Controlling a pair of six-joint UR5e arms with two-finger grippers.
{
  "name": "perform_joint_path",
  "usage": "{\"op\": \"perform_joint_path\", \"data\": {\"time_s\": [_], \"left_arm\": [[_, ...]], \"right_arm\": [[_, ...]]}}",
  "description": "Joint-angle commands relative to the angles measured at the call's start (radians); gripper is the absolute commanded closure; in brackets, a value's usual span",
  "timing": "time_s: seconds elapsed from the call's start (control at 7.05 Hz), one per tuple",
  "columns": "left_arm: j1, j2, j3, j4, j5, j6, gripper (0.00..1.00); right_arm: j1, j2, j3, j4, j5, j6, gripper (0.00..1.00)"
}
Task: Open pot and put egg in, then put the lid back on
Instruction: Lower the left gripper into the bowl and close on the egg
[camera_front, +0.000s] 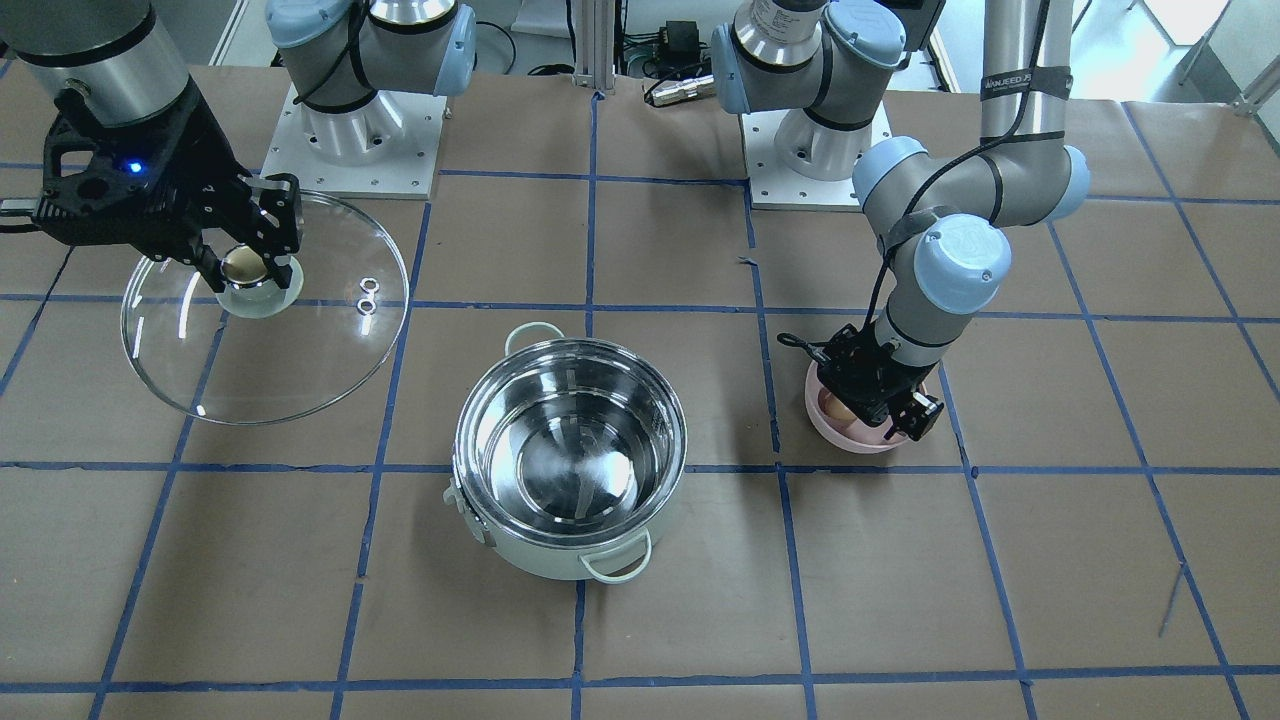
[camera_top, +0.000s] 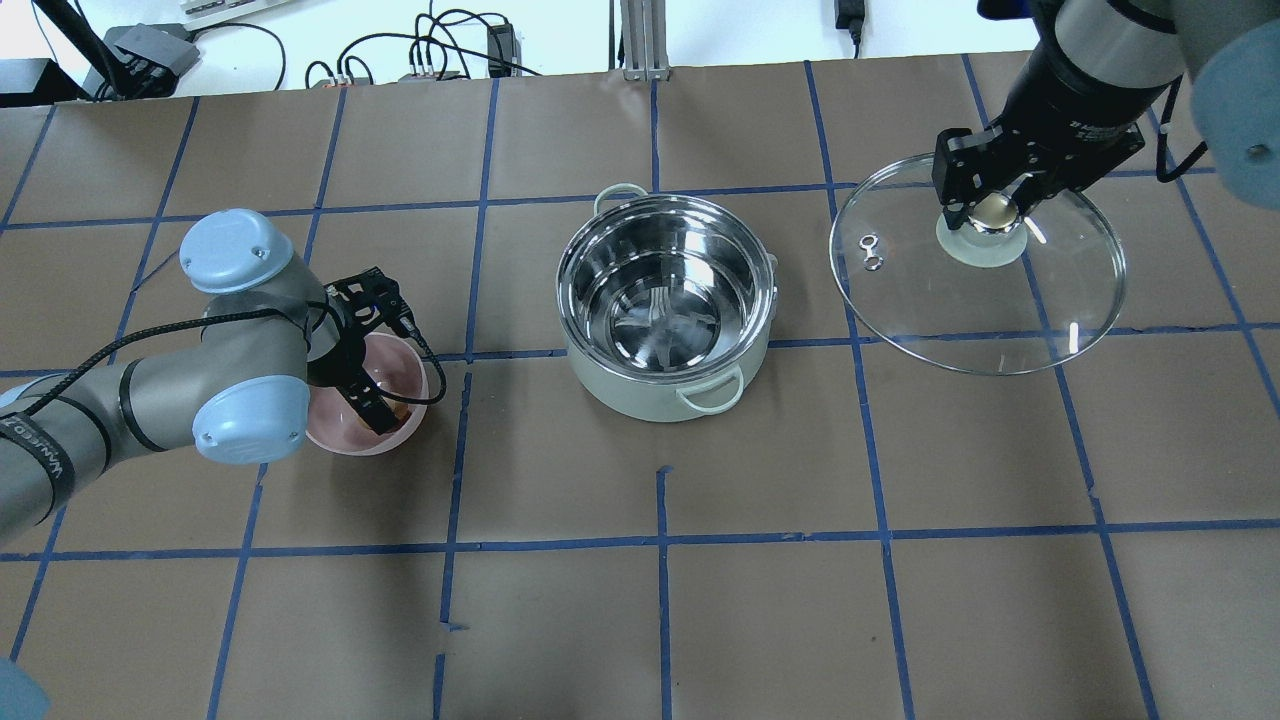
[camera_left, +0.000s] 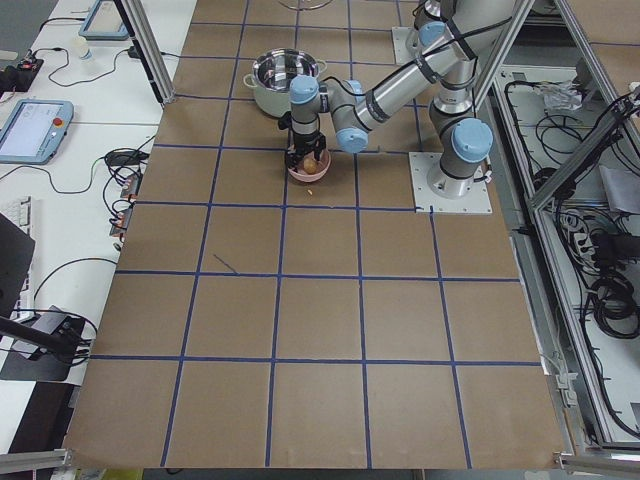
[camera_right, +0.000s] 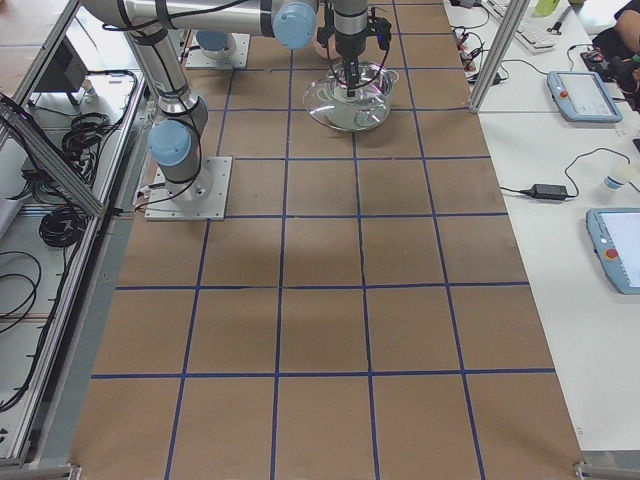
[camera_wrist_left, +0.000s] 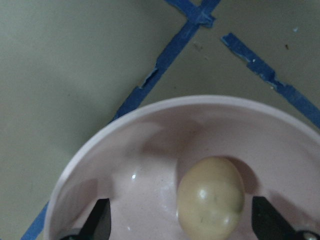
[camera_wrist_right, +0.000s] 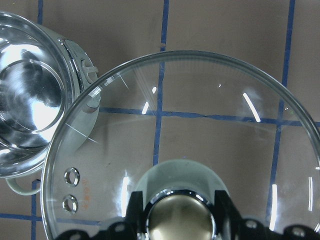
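Note:
My gripper is about to lift the light brown egg (camera_front: 836, 409). The pink bowl should stay behind, empty, because clear space (camera_wrist_left: 146, 192) is all around this single egg.
The mint-green pot (camera_front: 560, 562) stands open at the table's middle, its steel inside bare; it also shows in the overhead view (camera_top: 640, 400). My right gripper (camera_front: 248, 262) is shut on the brassy knob (camera_wrist_right: 180, 220) of the glass lid (camera_top: 980, 310) and holds it tilted above the table, to the pot's left. My left gripper (camera_wrist_left: 181, 220) is open and lowered into a pink bowl (camera_wrist_left: 125, 165). Its fingers (camera_wrist_left: 100, 222) stand on either side of the light brown egg (camera_wrist_left: 210, 197) without touching it. The egg also shows in the front view (camera_front: 838, 408).
The pink bowl (camera_top: 395, 437) sits about one tile to the left of the pot in the overhead view. Brown paper with blue tape lines covers the table. The arm bases (camera_front: 355, 130) stand at the robot's edge. Cables and teach pendants (camera_right: 580, 95) lie off the table.

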Motion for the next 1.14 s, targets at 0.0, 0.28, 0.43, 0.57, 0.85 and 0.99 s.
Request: {"op": "perform_joint_path", "data": {"time_s": [0.0, 0.28, 0.43, 0.57, 0.85, 0.99], "left_arm": [[0.0, 0.0, -0.003, -0.001, -0.002, 0.001, 0.05], [0.0, -0.001, -0.003, -0.001, 0.001, 0.003, 0.17], [0.0, -0.001, -0.003, -0.002, 0.006, 0.001, 0.28], [0.0, -0.001, -0.001, -0.002, 0.003, 0.001, 0.31], [0.0, -0.001, -0.003, -0.002, 0.007, 0.003, 0.48], [0.0, 0.0, -0.003, -0.002, 0.006, 0.001, 0.58]], "right_arm": [[0.0, 0.001, 0.0, 0.0, 0.0, 0.0, 0.77], [0.0, 0.0, 0.002, 0.0, 0.0, 0.0, 0.77], [0.0, -0.001, 0.002, 0.0, 0.0, 0.001, 0.77], [0.0, 0.0, 0.002, 0.0, 0.0, 0.001, 0.77], [0.0, 0.001, 0.002, 0.0, -0.002, 0.0, 0.77], [0.0, 0.001, 0.002, 0.0, -0.002, 0.0, 0.77]]}}
